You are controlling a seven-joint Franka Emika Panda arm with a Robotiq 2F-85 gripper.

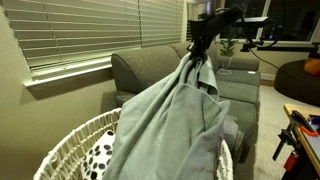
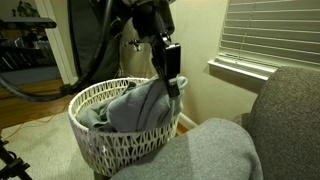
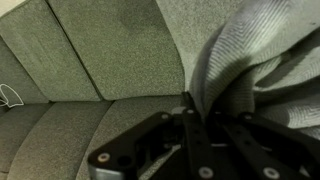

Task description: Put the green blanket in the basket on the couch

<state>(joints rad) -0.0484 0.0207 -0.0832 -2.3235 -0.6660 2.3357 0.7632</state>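
Note:
My gripper is holding a fold of the blanket above the basket rim. I should keep pulling toward the open couch until the blanket hangs over the basket rim.
The pale grey-green blanket hangs from my gripper and drapes down into the white wicker basket. In an exterior view the gripper is just above the basket, with the blanket bunched inside it. In the wrist view the gripper's fingers are shut on a fold of the blanket, with the grey couch behind. The couch also shows in both exterior views.
A white cloth with black spots lies in the basket beside the blanket. Window blinds run along the wall behind the couch. Black stands and equipment are in the room behind the basket.

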